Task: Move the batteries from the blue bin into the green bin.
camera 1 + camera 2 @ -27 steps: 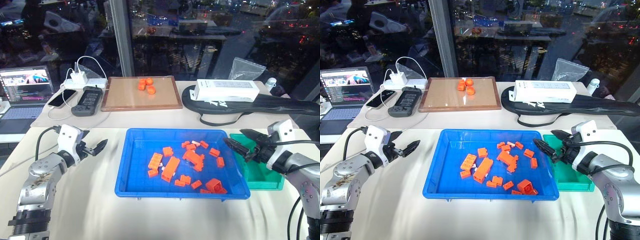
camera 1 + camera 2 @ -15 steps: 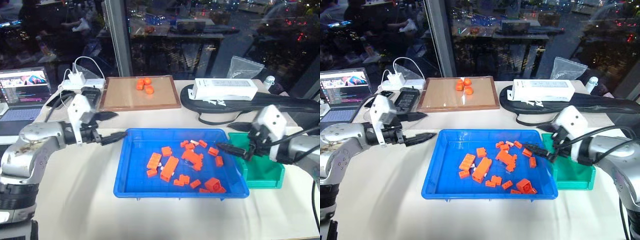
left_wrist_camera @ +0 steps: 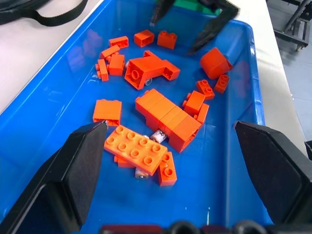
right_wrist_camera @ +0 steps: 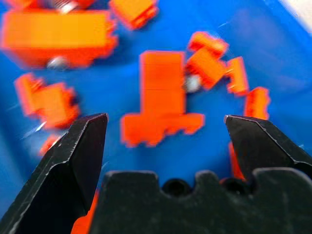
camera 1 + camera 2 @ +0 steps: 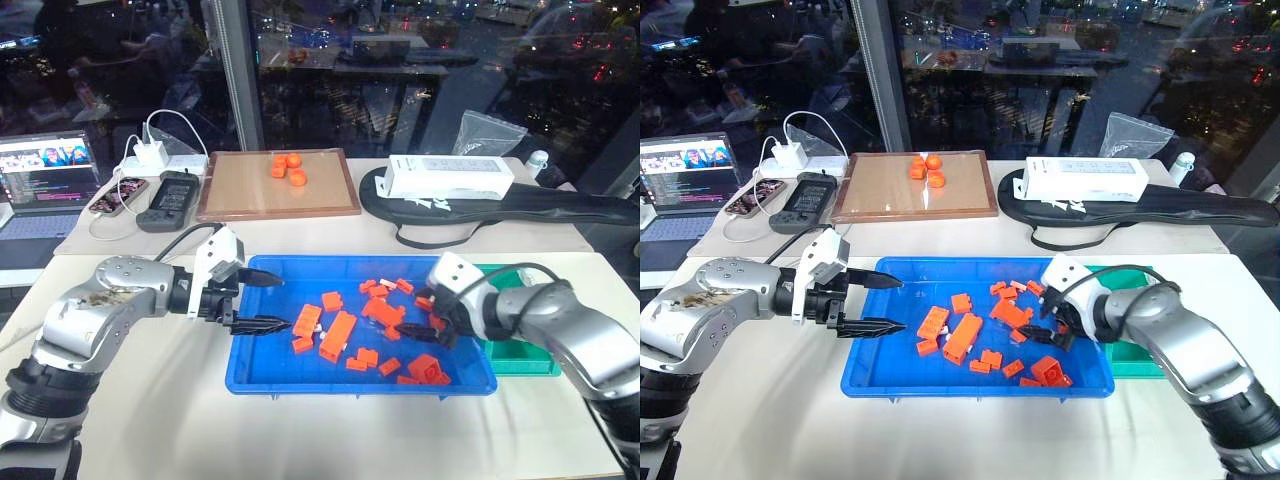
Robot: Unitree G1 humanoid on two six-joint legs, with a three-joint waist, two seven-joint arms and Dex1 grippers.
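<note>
Next, my right gripper drags aside the stacked orange brick (image 5: pixel 383 312), which covers all but the end of a battery (image 4: pixel 193 83), before it comes back for the battery.
The blue bin (image 5: pixel 272 356) lies mid-table with orange bricks (image 5: pixel 340 335) scattered over its floor. Small silver batteries peek out from under the bricks: one by the long brick (image 3: pixel 157 136), one below the flat brick (image 3: pixel 141 174), another seen close up (image 4: pixel 192 83). My left gripper (image 5: pixel 268 303) hangs open over the bin's left end, fingers pointing in across it. My right gripper (image 5: pixel 414 317) is open over the bricks at the bin's right side, holding nothing. The green bin (image 5: pixel 515 358) sits against the blue bin's right end, partly hidden by my right arm.
Behind the blue bin stands a wooden-framed tray (image 5: pixel 250 190) with orange pieces. A laptop (image 5: pixel 45 185), a phone and a handheld device (image 5: pixel 172 200) are at the back left. A white box (image 5: pixel 450 178) on a black bag (image 5: pixel 570 205) lies at the back right.
Both arms have swung inward from beside the bins to over the blue bin, left from the left edge, right from above the green bin. Both grippers stayed open. The camera shifted too.
</note>
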